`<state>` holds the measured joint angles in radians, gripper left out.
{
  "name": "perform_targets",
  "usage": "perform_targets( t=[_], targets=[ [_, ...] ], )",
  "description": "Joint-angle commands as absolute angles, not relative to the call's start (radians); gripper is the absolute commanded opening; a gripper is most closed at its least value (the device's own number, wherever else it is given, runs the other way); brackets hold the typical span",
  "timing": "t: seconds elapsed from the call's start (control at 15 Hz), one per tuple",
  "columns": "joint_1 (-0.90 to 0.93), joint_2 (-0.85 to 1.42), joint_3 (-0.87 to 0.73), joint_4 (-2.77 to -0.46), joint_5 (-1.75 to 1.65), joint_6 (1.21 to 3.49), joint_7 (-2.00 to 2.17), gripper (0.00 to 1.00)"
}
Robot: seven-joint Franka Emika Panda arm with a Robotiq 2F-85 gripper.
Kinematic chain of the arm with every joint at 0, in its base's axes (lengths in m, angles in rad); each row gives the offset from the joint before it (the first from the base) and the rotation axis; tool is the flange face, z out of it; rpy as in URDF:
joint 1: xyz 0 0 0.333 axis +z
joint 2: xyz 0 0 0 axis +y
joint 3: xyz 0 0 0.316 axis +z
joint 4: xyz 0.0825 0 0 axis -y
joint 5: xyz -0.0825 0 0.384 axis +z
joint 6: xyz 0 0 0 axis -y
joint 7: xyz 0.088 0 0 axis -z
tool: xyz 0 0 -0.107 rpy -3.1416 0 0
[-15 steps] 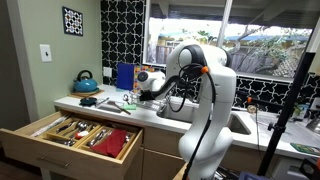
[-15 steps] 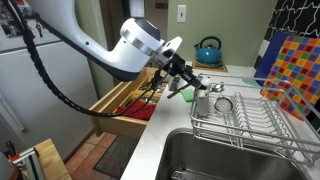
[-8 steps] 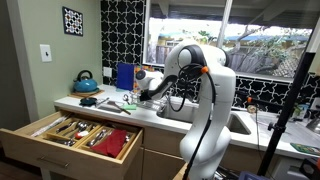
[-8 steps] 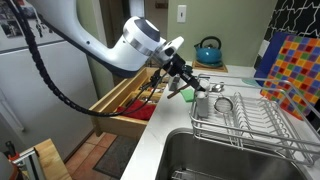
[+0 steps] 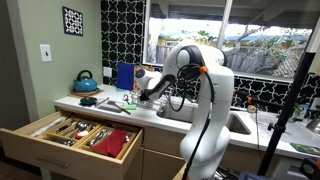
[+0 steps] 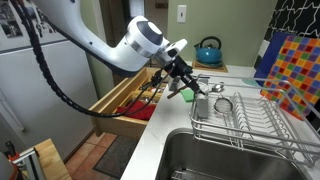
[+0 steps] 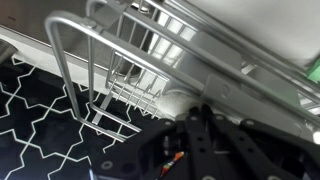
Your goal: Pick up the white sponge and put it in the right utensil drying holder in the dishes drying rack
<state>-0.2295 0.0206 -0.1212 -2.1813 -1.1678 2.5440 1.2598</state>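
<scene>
The robot's gripper is coming in at a slant to the utensil holder's rim (image 7: 240, 97), so it should turn square with the holder's rim before it pushes the white sponge (image 7: 177, 103) in.
My gripper (image 6: 186, 86) hangs over the counter at the near end of the dishes drying rack (image 6: 262, 122), a low rack of thin metal wire beside the sink. It is shut on the white sponge (image 6: 186, 96), a pale block at the fingertips. A metal utensil holder (image 6: 202, 106) stands on the rack's end just below the sponge. In the wrist view the black gripper (image 7: 190, 108) comes in from the bottom, the sponge (image 7: 172, 102) shows as a pale patch at its tips, and a wire utensil basket (image 7: 118, 95) hangs on the rack (image 7: 200, 45).
A blue kettle (image 6: 208, 50) stands at the back of the counter and shows in both exterior views (image 5: 85, 82). A wooden cutlery drawer (image 5: 75, 135) stands pulled open below the counter. The sink (image 6: 235, 160) lies beside the rack. A colourful checked board (image 6: 292, 60) leans behind it.
My gripper has shifted slightly toward the rack's end with the sponge in it. Nothing else has moved.
</scene>
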Motion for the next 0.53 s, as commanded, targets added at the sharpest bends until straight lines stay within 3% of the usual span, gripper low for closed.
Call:
perform_targets(
  t=[0.0,0.2,0.27,0.33,0.47],
  targets=[
    [-0.217,0.068,-0.150,-2.184,-1.049,2.531,1.199,0.04],
    [-0.216,0.070,-0.154,-2.175,-0.991,2.536,1.158,0.05],
    [-0.215,0.064,-0.155,-2.172,-0.976,2.538,1.150,0.30],
    [-0.214,0.059,-0.157,-2.170,-0.963,2.543,1.146,0.31],
    [-0.215,0.051,-0.160,-2.159,-0.922,2.549,1.143,0.43]
  ],
)
